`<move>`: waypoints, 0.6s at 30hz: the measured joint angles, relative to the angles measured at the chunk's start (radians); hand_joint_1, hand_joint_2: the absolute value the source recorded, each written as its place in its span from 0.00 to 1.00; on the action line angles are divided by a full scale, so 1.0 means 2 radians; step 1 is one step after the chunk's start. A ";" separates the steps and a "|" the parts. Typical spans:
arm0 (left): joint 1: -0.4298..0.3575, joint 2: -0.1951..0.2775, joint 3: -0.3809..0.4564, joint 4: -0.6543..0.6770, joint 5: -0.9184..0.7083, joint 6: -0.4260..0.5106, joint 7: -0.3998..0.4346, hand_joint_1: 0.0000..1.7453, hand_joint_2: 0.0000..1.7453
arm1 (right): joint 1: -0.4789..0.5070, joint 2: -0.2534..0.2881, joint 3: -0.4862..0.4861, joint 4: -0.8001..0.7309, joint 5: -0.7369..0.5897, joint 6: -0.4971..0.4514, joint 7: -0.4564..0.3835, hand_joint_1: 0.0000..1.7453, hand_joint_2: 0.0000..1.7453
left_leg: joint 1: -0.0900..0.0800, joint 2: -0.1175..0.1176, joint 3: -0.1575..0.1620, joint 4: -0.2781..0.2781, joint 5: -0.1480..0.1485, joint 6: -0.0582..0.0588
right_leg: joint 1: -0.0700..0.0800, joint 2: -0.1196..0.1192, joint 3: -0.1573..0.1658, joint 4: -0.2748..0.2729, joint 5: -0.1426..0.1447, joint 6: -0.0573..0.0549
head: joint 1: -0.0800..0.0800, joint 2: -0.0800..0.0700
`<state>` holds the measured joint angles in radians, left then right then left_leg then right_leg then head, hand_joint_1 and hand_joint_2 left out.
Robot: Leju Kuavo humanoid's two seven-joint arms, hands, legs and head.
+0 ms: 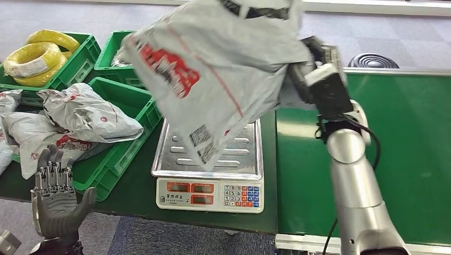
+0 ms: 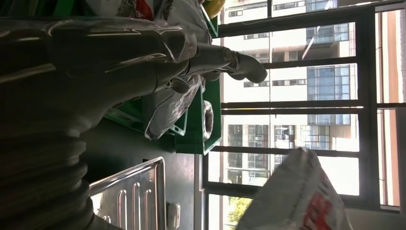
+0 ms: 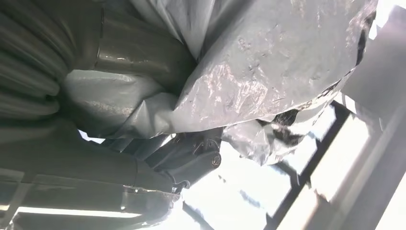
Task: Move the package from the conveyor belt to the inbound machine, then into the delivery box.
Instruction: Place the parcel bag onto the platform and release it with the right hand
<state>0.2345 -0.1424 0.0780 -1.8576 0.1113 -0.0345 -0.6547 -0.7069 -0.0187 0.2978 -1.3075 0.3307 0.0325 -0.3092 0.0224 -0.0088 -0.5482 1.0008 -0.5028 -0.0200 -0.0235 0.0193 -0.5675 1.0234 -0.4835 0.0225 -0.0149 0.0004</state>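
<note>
I expect the grey plastic package [image 1: 213,74] to bunch up and sag around my left gripper when I lift it, because loose creases [image 1: 279,66] gather at the package's held edge.
A grey plastic package [image 1: 213,74] with red print hangs in the air above the scale [image 1: 210,159], held high by my right hand [image 1: 314,74]. In the right wrist view the grey package [image 3: 268,72] is pressed between the thumb and the fingers [image 3: 191,158]. The green conveyor belt [image 1: 404,154] lies at the right. A green crate [image 1: 125,149] left of the scale holds several grey packages [image 1: 85,114]. My left hand [image 1: 56,202] is raised at the near left with fingers spread and nothing in it; in the left wrist view its fingertips [image 2: 246,67] point past the crate.
Two more green crates stand at the back left, one [image 1: 69,64] with coils of yellow cable [image 1: 37,56]. The scale has a ribbed steel pan and a keypad front [image 1: 210,194]. A black round thing [image 1: 372,61] sits on the floor beyond the belt.
</note>
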 joint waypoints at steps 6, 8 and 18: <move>-0.020 0.003 -0.005 0.014 0.001 -0.015 0.010 0.00 1.00 | -0.050 0.061 0.064 0.216 0.018 0.036 0.063 1.00 1.00 | 0.000 -0.002 -0.001 0.000 0.001 0.000 | 0.000 -0.002 0.000 0.000 0.000 0.000 | 0.000 0.000; -0.024 0.003 -0.005 0.020 0.001 -0.019 0.015 0.00 1.00 | -0.055 0.068 0.070 0.273 0.020 0.037 0.062 0.94 1.00 | 0.000 -0.002 -0.001 0.000 0.001 0.000 | 0.000 -0.002 0.000 0.000 0.000 0.000 | 0.000 0.000; -0.058 0.011 -0.006 0.034 -0.110 0.026 0.056 0.00 1.00 | -0.056 0.069 0.087 0.388 0.068 -0.007 0.070 0.00 1.00 | 0.000 -0.002 -0.002 0.000 0.000 0.000 | 0.000 -0.002 -0.002 -0.001 0.000 0.000 | 0.000 0.000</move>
<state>0.1176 -0.1207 0.0660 -1.7889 -0.1089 0.0168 -0.5437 -0.8184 0.1187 0.4714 -0.5312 0.4666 0.0178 -0.1682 0.0226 -0.0129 -0.5528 1.0016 -0.5020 -0.0202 -0.0232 0.0151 -0.5708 1.0222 -0.4830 0.0222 -0.0147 0.0004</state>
